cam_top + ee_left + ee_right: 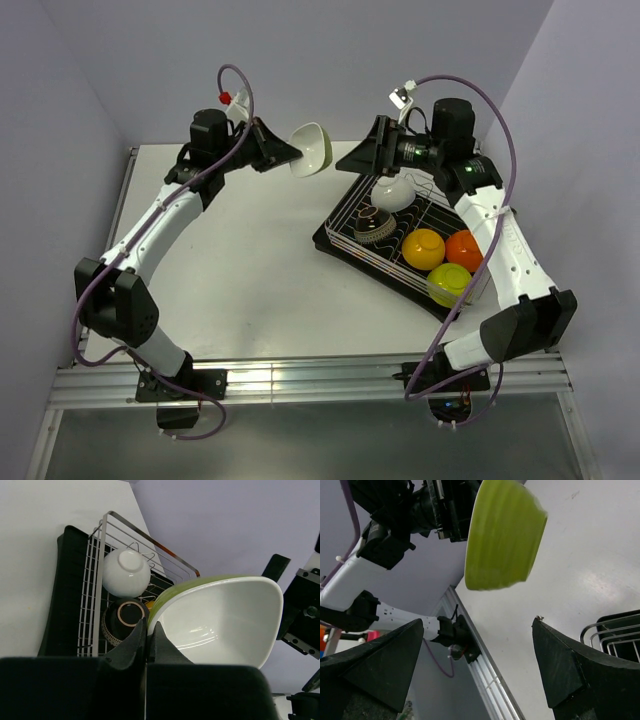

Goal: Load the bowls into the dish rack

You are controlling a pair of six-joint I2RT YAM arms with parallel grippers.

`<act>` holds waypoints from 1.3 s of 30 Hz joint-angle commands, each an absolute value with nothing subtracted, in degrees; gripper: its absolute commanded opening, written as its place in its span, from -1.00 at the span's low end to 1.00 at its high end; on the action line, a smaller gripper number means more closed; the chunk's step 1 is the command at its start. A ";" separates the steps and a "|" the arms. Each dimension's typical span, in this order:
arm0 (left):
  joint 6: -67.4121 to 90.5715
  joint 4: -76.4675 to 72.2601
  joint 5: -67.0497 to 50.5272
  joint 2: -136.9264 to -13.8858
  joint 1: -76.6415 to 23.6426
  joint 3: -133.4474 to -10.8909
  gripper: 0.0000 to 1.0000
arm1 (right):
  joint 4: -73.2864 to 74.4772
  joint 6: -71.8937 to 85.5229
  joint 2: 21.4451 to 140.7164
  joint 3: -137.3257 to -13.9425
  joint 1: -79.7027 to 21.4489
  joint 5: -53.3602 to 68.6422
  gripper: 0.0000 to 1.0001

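My right gripper should grab the lime green bowl's free side before loading it, as the open slot (442,214) behind the orange bowl is far from my left gripper.
My left gripper (285,152) (148,625) is shut on the rim of a bowl (313,148) (220,620) that is lime green outside and white inside. It holds the bowl on its side in the air, left of the dish rack (340,215) (97,570). From the right wrist view the bowl's green outside (502,535) shows up high. My right gripper (365,155) (478,621) is open and empty above the rack's far corner, facing the held bowl. The rack holds a white bowl (392,192) (126,572), a dark ribbed bowl (376,225) (124,620), a yellow-orange bowl (424,248), an orange bowl (464,248) and a yellow-green bowl (451,284).
The rack sits angled at the table's right side on its black tray (65,590). Purple walls close in the table at the back and sides. A metal rail (300,378) runs along the near edge.
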State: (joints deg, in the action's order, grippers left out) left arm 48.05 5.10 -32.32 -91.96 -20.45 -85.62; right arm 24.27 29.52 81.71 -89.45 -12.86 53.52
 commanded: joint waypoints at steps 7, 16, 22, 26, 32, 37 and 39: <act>50.89 -1.67 -34.10 -88.86 -23.90 -84.02 -1.00 | 22.23 33.23 84.90 -92.11 -15.20 49.23 0.96; 49.49 -1.06 -34.19 -89.03 -25.31 -84.46 -1.00 | 20.74 34.19 85.78 -91.76 -15.91 51.41 0.74; 48.52 -0.26 -33.84 -88.86 -25.40 -83.94 -1.00 | 21.36 32.87 85.78 -91.67 -16.00 51.42 0.40; 48.78 -0.44 -34.10 -88.77 -25.58 -83.32 -1.00 | 21.19 32.52 85.08 -91.23 -16.00 51.50 0.22; 48.25 -0.27 -34.37 -88.51 -25.58 -82.53 -0.99 | 21.97 29.19 84.38 -90.97 -16.00 52.47 -0.69; 47.81 -0.18 -34.72 -87.98 -25.58 -82.00 -0.40 | 24.96 24.88 83.41 -91.93 -15.56 52.21 -1.00; 47.20 1.30 -34.63 -87.80 -25.58 -82.09 -0.17 | 27.24 21.90 82.88 -92.55 -15.21 52.12 -1.00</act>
